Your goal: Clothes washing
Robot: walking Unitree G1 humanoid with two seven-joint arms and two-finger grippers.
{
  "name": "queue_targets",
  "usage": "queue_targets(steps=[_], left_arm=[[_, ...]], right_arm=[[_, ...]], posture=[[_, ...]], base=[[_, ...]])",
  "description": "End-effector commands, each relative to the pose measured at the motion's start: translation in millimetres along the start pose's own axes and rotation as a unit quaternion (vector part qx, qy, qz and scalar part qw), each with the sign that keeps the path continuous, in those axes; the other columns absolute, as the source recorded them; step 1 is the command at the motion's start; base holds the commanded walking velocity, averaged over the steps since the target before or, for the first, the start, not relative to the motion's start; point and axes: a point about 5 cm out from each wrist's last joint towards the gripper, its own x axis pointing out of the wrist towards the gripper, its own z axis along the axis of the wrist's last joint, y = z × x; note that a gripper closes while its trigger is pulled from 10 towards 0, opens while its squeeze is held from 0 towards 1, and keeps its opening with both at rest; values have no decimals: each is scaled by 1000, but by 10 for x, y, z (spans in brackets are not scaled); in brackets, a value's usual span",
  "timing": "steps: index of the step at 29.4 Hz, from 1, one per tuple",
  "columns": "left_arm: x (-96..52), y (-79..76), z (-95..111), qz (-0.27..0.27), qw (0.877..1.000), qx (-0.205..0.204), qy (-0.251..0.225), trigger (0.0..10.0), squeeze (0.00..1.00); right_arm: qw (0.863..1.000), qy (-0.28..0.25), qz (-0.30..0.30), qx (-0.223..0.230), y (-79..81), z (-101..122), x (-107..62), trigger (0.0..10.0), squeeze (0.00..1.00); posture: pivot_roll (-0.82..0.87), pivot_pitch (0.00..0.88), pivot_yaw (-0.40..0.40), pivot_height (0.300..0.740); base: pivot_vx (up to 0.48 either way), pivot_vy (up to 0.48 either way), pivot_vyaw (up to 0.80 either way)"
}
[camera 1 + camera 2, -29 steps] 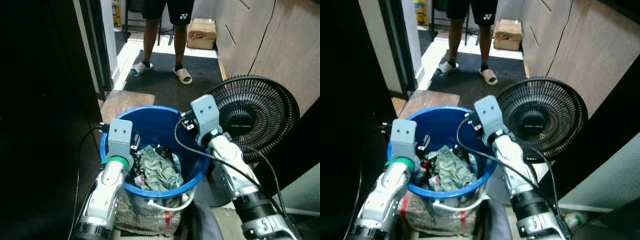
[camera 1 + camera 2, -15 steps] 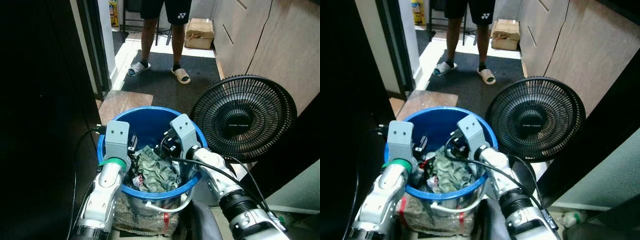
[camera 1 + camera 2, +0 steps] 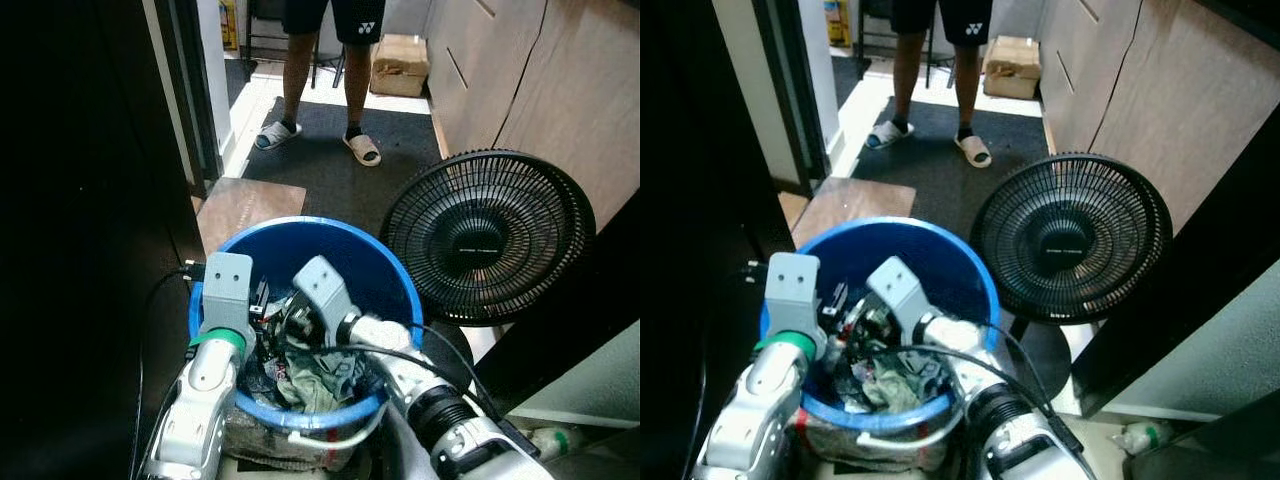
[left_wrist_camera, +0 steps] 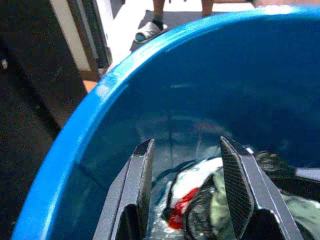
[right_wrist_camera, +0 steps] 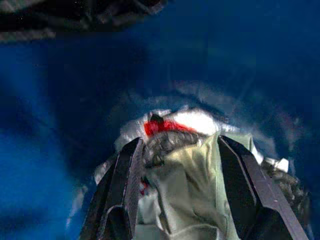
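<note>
The robot should expect packs wrapped in plastic beneath the pale green garment (image 3: 312, 386) when it lifts that garment out, because shiny crinkles are all around the white and red piece (image 5: 172, 125).
A blue bucket (image 3: 300, 228) stands right below me, with a crumpled green cloth on plastic-wrapped packages (image 3: 318, 378) in its bottom. Both arms reach down into it. My left gripper (image 4: 186, 150) hangs open just inside the left wall (image 4: 165, 100), above a white, red and dark bundle (image 4: 186, 192). My right gripper (image 5: 180, 145) is deeper, near the middle. It is open, and its two fingers (image 5: 127, 172) straddle the green cloth (image 5: 187, 180) without closing on it. A white and red piece (image 5: 172, 122) lies beyond that cloth.
A black floor fan (image 3: 487, 235) stands close to the bucket's right side. A person in sandals (image 3: 320, 70) stands on the dark mat ahead, with a cardboard box (image 3: 400, 65) behind. Wooden cabinets (image 3: 560, 90) line the right, and a dark wall (image 3: 90, 200) closes the left.
My right arm has swung left from beside the fan and dropped into the bucket, onto the cloth. The left arm has stayed at the left rim. The camera has tilted slightly.
</note>
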Motion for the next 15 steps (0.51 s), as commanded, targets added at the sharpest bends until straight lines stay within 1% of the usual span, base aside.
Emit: queue_targets(steps=[1, 2, 4, 7, 9, 10, 12, 13, 14, 15], left_arm=[[-40, 96, -182, 18, 999, 13, 42, 10000, 0], [-40, 96, -182, 18, 999, 13, 42, 10000, 0], [-41, 83, -176, 15, 999, 14, 43, 10000, 0], [-38, 75, -172, 14, 999, 14, 43, 10000, 0], [-20, 48, -157, 8, 999, 13, 41, 10000, 0], [-20, 48, -157, 8, 999, 13, 41, 10000, 0], [-7, 26, -150, 3, 999, 11, 41, 10000, 0], [-1, 12, -150, -2, 999, 12, 41, 10000, 0], [-1, 12, -150, -2, 999, 12, 41, 10000, 0], [9, -8, -149, -8, 999, 13, 42, 10000, 0]], right_arm=[[999, 30, -8, 8, -7, -174, -45, 10000, 0], [999, 30, -8, 8, -7, -174, -45, 10000, 0], [998, 53, -26, 3, -43, -262, -82, 10000, 0], [998, 59, -36, -1, -69, -293, -106, 10000, 0], [995, 70, -67, -9, -186, -371, -211, 10000, 0], [995, 70, -67, -9, -186, -371, -211, 10000, 0], [993, 83, -87, -5, -283, -459, -312, 10000, 0], [990, 98, -98, -2, -326, -543, -370, 10000, 0], [990, 98, -98, -2, -326, -543, -370, 10000, 0], [987, 117, -107, -2, -363, -648, -441, 10000, 0]], posture=[[176, 166, -46, 487], [176, 166, -46, 487], [167, 166, -45, 487], [167, 166, -45, 487], [149, 157, -39, 487], [149, 157, -39, 487], [141, 153, -35, 487], [123, 146, -24, 487], [123, 146, -24, 487], [116, 142, -17, 487]], base=[[0, 0, 0], [0, 0, 0], [0, 0, 0], [0, 0, 0], [0, 0, 0], [0, 0, 0], [0, 0, 0], [0, 0, 0], [0, 0, 0], [0, 0, 0]])
